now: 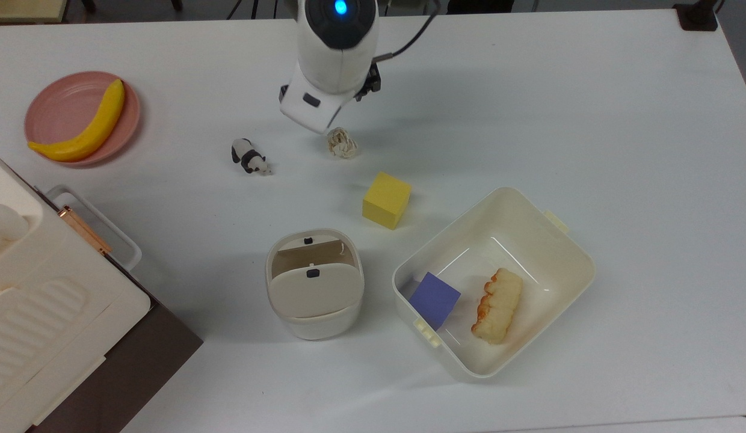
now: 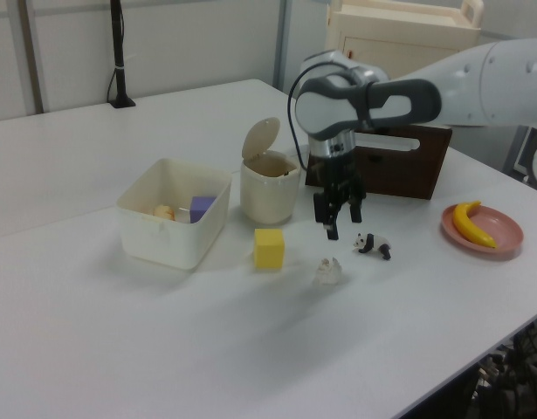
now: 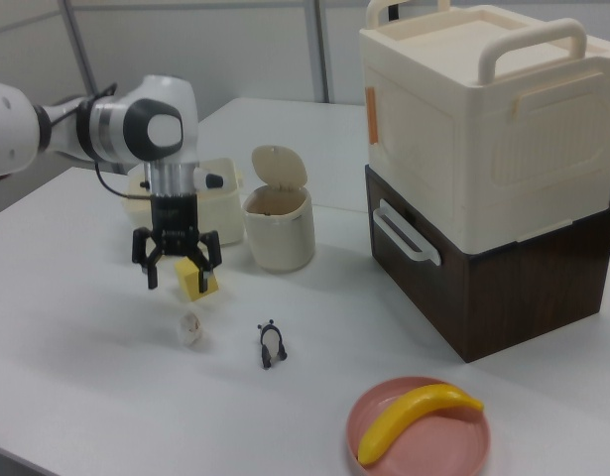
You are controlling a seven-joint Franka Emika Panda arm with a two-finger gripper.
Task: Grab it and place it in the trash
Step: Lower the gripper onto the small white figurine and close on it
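The paper ball (image 2: 327,271) is crumpled into a small wrinkled lump. I expect it to come up in one piece and stay bunched when I lift it.
The paper ball (image 1: 342,143) is small, off-white and wrinkly, and lies on the white table between the panda figurine (image 1: 249,157) and the yellow cube (image 1: 386,199). In the right view my gripper (image 3: 183,273) hangs open just above the paper ball (image 3: 190,327), with nothing between its fingers. In the left view the gripper (image 2: 341,222) sits a little above and behind the ball (image 2: 327,272). The trash (image 1: 314,282) is a cream rounded-square bin whose flap lid is tipped open, showing a brown inside. In the top view the arm's wrist (image 1: 332,54) covers the gripper.
A cream tub (image 1: 570,249) holding a purple block and a bread piece stands beside the bin. A pink plate (image 1: 48,108) carries a banana (image 1: 87,129). A cream box stacked on a brown case (image 3: 483,169) fills the top view's lower left corner.
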